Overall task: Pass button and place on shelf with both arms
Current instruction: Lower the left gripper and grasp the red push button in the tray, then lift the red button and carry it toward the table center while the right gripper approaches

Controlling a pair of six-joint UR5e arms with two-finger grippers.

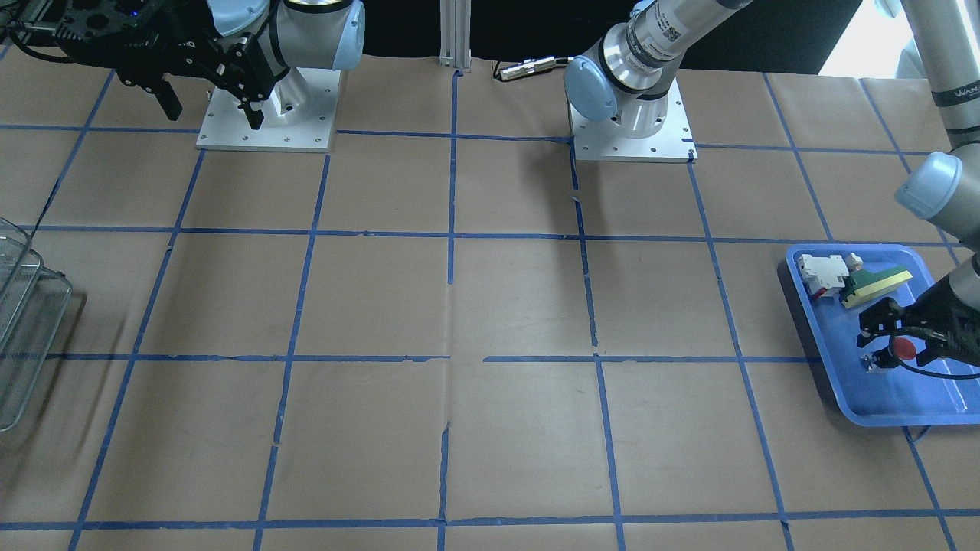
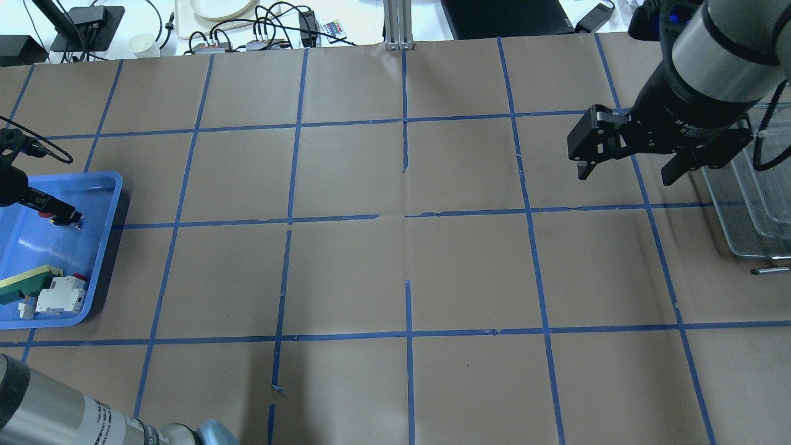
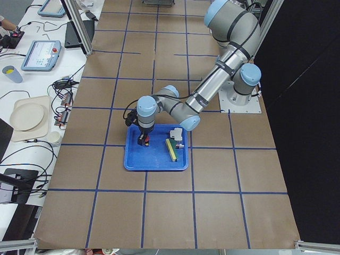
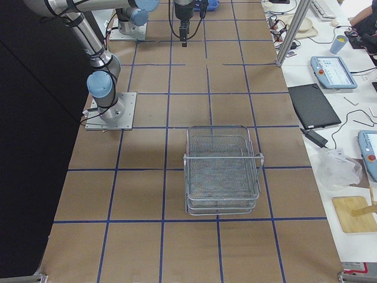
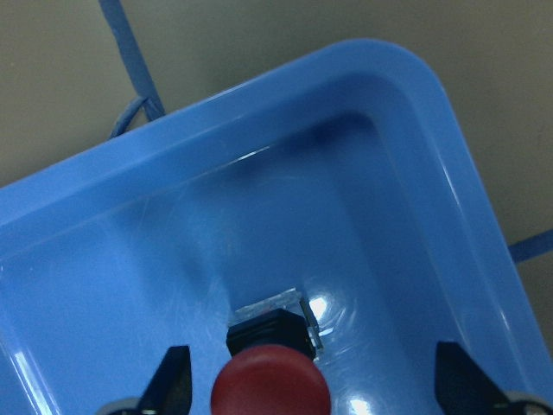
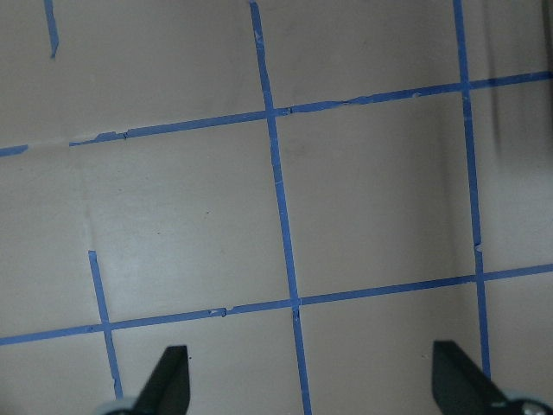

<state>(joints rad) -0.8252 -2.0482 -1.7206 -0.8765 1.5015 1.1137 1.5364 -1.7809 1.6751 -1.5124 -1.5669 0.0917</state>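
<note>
The button (image 1: 893, 354) will come up in one piece with its clear end sticking out when the robot lifts it, because the clear block (image 1: 873, 363) sits right up against the black collar.
The button (image 5: 270, 391), with its red cap, lies in the blue tray (image 5: 415, 95). My left gripper (image 5: 315, 387) is open low over it, one finger on each side, not touching. The button also shows in the front view (image 1: 906, 349) under the left gripper (image 1: 888, 342). My right gripper (image 2: 629, 168) is open and empty, held above the table beside the wire-mesh shelf (image 2: 751, 204). The shelf shows whole in the right side view (image 4: 222, 168).
A white-and-red switch block (image 1: 823, 274) and a green-and-yellow wedge piece (image 1: 877, 285) lie at the other end of the tray (image 1: 857, 249). The table is brown paper with a blue tape grid. Cables and devices lie beyond its far edge.
</note>
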